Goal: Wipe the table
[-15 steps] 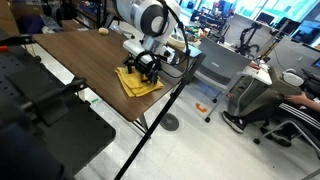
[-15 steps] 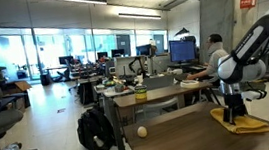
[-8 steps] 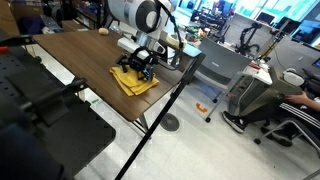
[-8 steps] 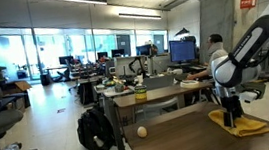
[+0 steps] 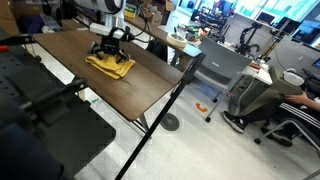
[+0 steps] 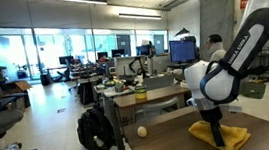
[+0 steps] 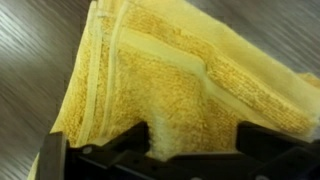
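The pale ball sits by the table's far edge [image 6: 139,139], where the towel must wipe. Next, I lift my gripper off the towel and grab the ball [image 6: 142,131] first.
A folded yellow towel [image 5: 110,67] lies on the dark brown wood-grain table [image 5: 145,85]. My gripper [image 5: 110,48] rests on it, tilted a little. From the other side the towel [image 6: 227,137] sits under the gripper [image 6: 218,134] on the table [image 6: 167,147]. In the wrist view the towel [image 7: 170,75] fills most of the picture, with bare table [image 7: 28,60] at the left. The gripper [image 7: 197,143] is open, its two dark fingers [image 7: 140,142] spread wide and pressed into the cloth, towel bulging up between them.
Black equipment [image 5: 45,115] fills the near left and a thin black pole [image 5: 172,100] slants past the table edge. A grey office chair [image 5: 250,95] and a seated person [image 5: 300,100] are at the right. A pale ball [image 6: 142,132] rests by the table's far edge; a black backpack [image 6: 94,130] lies on the floor.
The gripper has slid along the tabletop with the towel under it, away from the table's end near the chair, toward the middle. The jaws have stayed open.
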Robot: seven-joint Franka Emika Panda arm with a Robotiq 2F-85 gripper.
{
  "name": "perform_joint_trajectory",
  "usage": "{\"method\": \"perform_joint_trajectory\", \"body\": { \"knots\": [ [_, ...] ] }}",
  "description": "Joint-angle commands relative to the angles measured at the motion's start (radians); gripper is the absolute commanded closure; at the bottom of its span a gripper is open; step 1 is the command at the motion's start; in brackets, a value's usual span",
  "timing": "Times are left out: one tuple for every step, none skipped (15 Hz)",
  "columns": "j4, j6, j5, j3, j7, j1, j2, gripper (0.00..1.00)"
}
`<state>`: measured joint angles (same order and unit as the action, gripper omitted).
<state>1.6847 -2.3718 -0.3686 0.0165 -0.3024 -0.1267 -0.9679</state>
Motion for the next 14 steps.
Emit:
{"method": "perform_joint_trajectory", "body": {
  "knots": [
    [0.13, -0.141, -0.081, 0.035, 0.01, -0.093, 0.02, 0.0],
    [0.161, -0.174, -0.101, 0.046, 0.011, -0.118, 0.033, 0.0],
    [0.188, -0.203, -0.114, 0.057, 0.016, -0.142, 0.042, 0.0],
    [0.216, -0.233, -0.127, 0.064, 0.027, -0.168, 0.049, 0.0],
    [0.228, -0.261, -0.141, 0.061, 0.04, -0.192, 0.048, 0.0],
    [0.232, -0.287, -0.156, 0.044, 0.055, -0.211, 0.047, 0.0],
    [0.234, -0.311, -0.171, 0.025, 0.075, -0.228, 0.047, 0.0],
    [0.238, -0.337, -0.186, 0.002, 0.1, -0.244, 0.049, 0.0],
    [0.242, -0.369, -0.198, -0.028, 0.13, -0.252, 0.054, 0.0],
    [0.255, -0.412, -0.213, -0.063, 0.168, -0.26, 0.063, 0.0],
    [0.267, -0.451, -0.216, -0.092, 0.197, -0.264, 0.068, 0.0],
    [0.275, -0.491, -0.213, -0.118, 0.222, -0.261, 0.07, 0.0],
    [0.281, -0.519, -0.196, -0.139, 0.235, -0.246, 0.07, 0.0],
    [0.281, -0.547, -0.173, -0.156, 0.245, -0.225, 0.066, 0.0]
  ]
}}
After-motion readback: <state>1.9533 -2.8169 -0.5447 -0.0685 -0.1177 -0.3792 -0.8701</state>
